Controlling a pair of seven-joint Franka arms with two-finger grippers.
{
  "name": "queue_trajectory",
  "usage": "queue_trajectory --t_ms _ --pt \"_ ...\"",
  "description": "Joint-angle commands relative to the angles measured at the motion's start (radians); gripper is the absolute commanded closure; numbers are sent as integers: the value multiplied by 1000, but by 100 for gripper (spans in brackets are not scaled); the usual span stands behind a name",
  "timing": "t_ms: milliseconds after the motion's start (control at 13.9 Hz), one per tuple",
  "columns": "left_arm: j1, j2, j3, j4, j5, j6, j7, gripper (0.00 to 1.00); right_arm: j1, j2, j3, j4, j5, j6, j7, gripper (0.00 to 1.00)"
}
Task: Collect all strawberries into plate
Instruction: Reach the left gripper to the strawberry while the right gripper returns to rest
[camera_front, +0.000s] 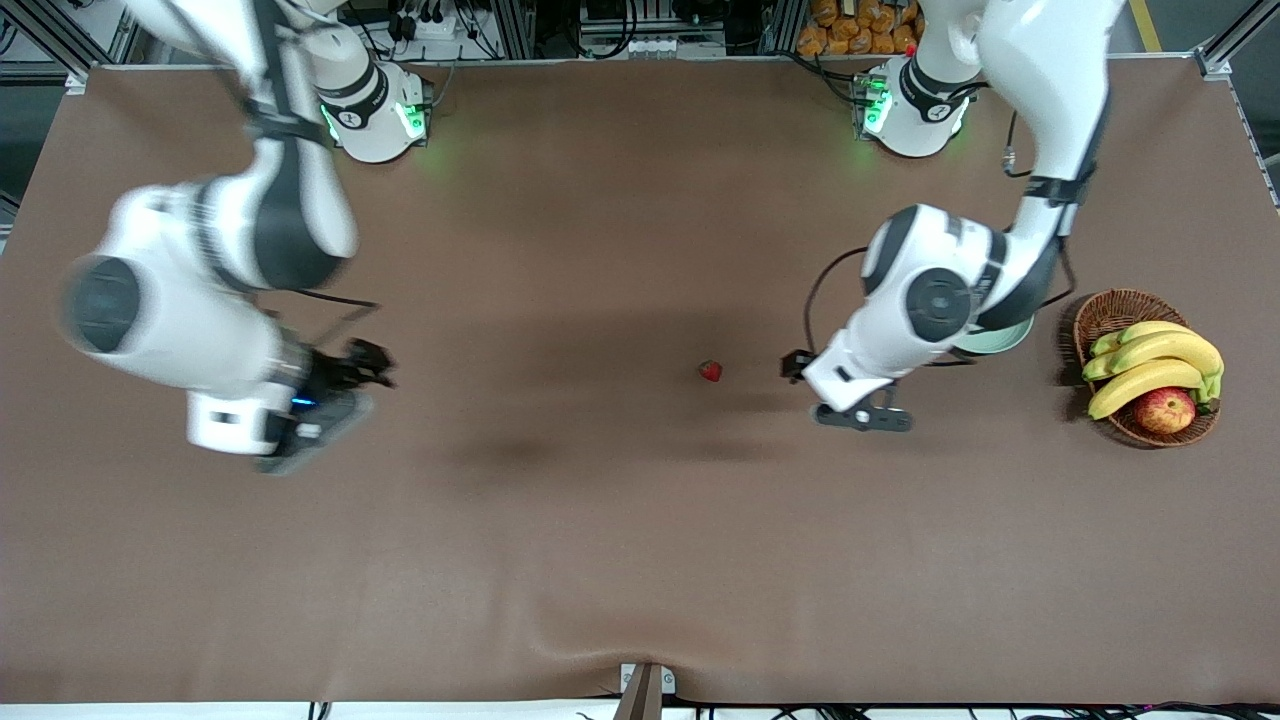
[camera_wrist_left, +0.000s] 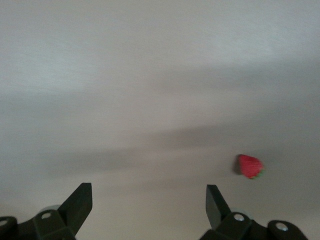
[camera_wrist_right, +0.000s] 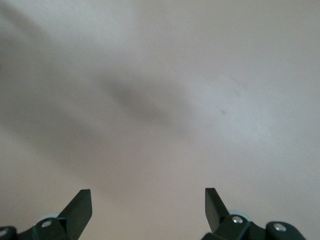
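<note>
My left gripper should pick up the strawberry (camera_front: 710, 371) and bring it to the plate (camera_front: 996, 341), because the strawberry is close to my left gripper and far from my right gripper.
One small red strawberry (camera_front: 710, 371) lies on the brown table near its middle; it also shows in the left wrist view (camera_wrist_left: 249, 166). No other strawberries are in view. The pale green plate (camera_front: 1003, 342) is mostly hidden under the left arm, beside the basket. My left gripper (camera_front: 797, 365) hovers open and empty just beside the strawberry, toward the left arm's end; its open fingers frame bare table in the left wrist view (camera_wrist_left: 149, 192). My right gripper (camera_front: 366, 362) is open and empty over bare table toward the right arm's end, and also shows in the right wrist view (camera_wrist_right: 148, 196).
A brown wicker basket (camera_front: 1105, 312) with bananas (camera_front: 1150, 365) and a red-yellow apple (camera_front: 1165, 410) stands at the left arm's end of the table. The brown table cover (camera_front: 640, 560) has a ripple near the front edge.
</note>
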Motion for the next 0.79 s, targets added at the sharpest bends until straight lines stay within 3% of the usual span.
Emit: queue_trajectory --t_ms 0,144,360,576,721 --pt "-78 83 8 113 22 -4 -109 0 -165 -118 148 -54 -90 -48 53 0" --pt "-126 153 8 179 16 0 -143 0 -285 -165 258 -55 -165 -80 121 0" --pt "-175 219 9 190 24 93 -204 0 -454 -241 431 -55 -228 -160 326 0" --pt "-189 250 9 186 48 115 -208 1 -509 -284 453 -55 -237 -221 380 0" --pt "-195 249 9 173 53 115 -211 8 -534 -319 455 -55 -252 -257 391 0"
